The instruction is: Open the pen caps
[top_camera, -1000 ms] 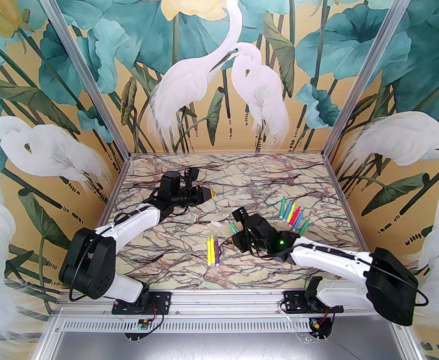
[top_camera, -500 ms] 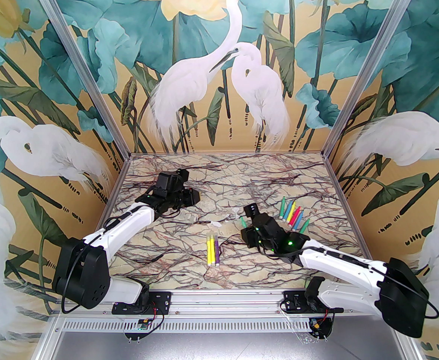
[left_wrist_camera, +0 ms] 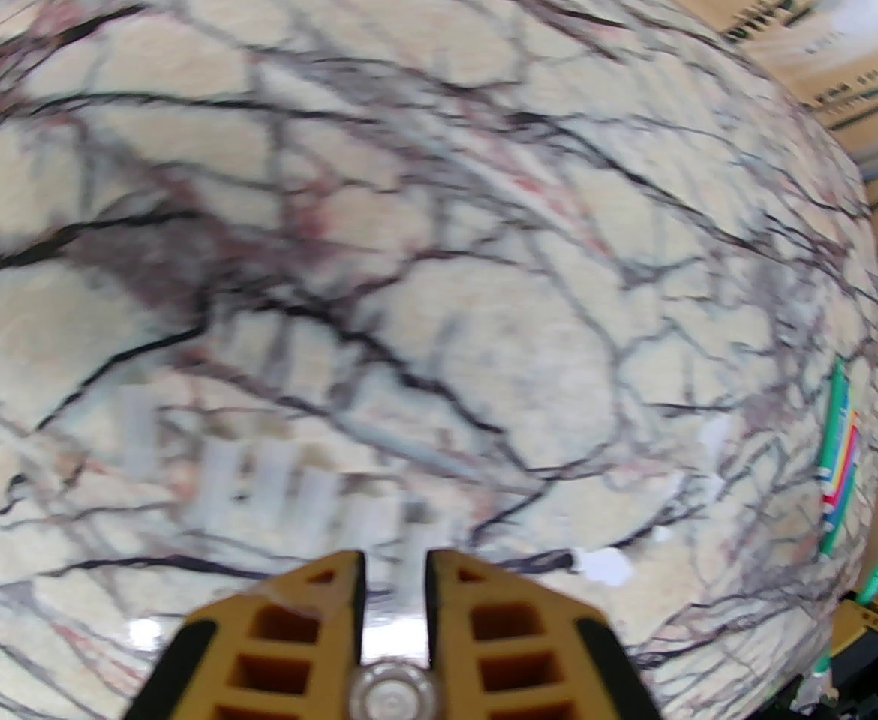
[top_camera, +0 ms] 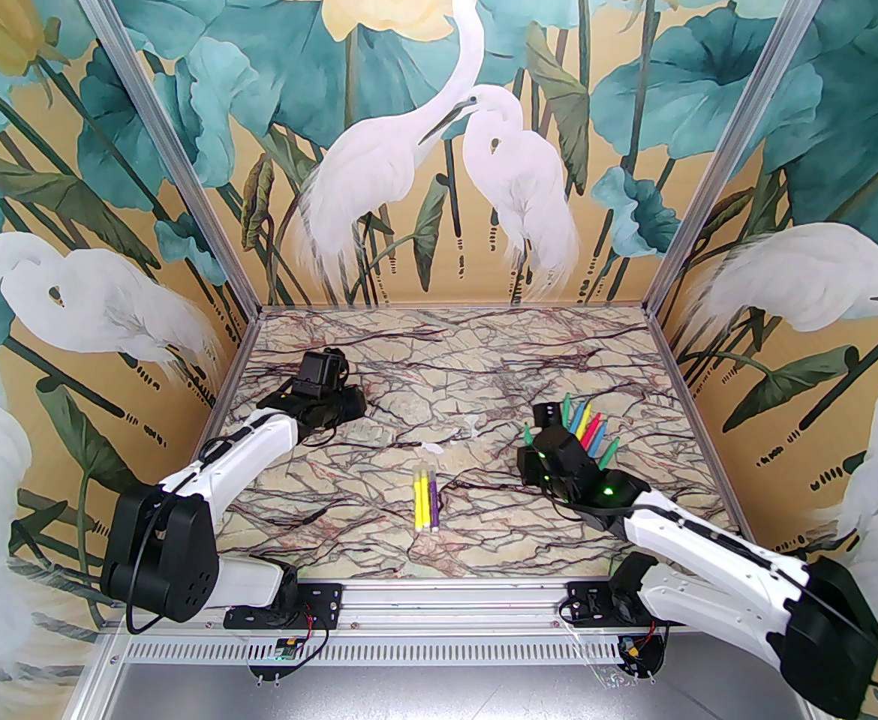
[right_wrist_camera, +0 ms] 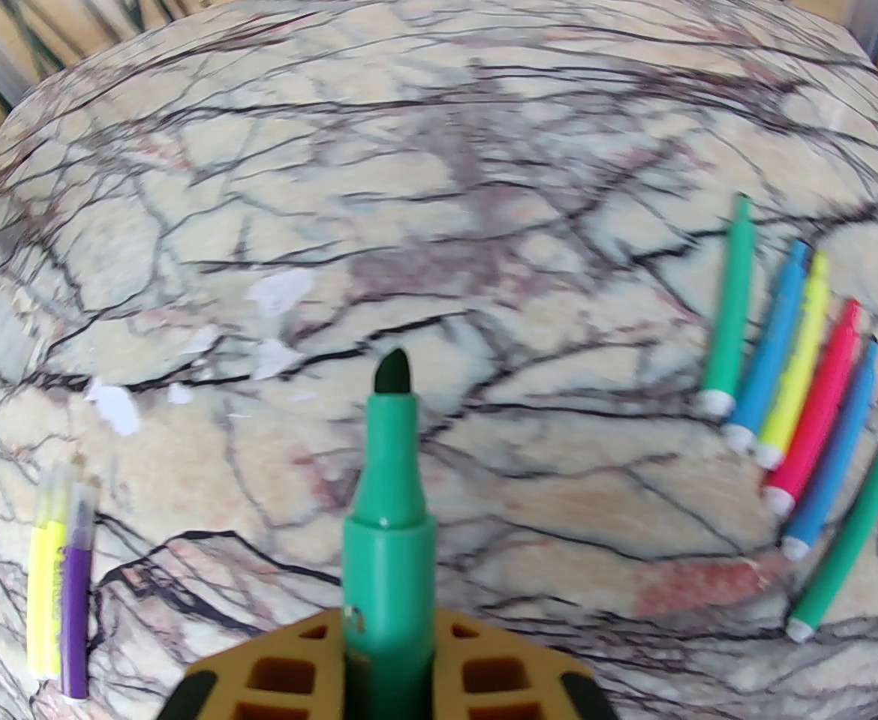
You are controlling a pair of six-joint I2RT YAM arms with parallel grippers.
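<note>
I should keep my right gripper moving on and release the pen there, as the held pen's tip is uncapped and the space past the pen row's near end is open.
My right gripper [right_wrist_camera: 390, 619] is shut on a green pen [right_wrist_camera: 390, 544] whose dark felt tip is bare. Seen from above, this gripper [top_camera: 533, 439] hovers just left of a fanned row of uncapped pens [top_camera: 585, 432] in green, blue, yellow and pink [right_wrist_camera: 799, 372]. Yellow and purple pens [top_camera: 425, 496] with pale pen caps on them [right_wrist_camera: 71, 484] lie mid-table. My left gripper [left_wrist_camera: 395, 559] is shut low over the back-left table, and a pale see-through cap seems pinched between its fingers. A blurred row of loose clear caps [left_wrist_camera: 221, 477] lies just ahead of it.
A few flat pale patches [top_camera: 431, 447] are scattered on the marble table [top_camera: 484, 372] between the two arms, and show as white flecks [right_wrist_camera: 281, 293] in the right wrist view. Painted walls enclose the table on three sides.
The right arm carried the green pen rightward and back, up to the fanned row of pens. The left arm drew back to the left and lowered toward the table.
</note>
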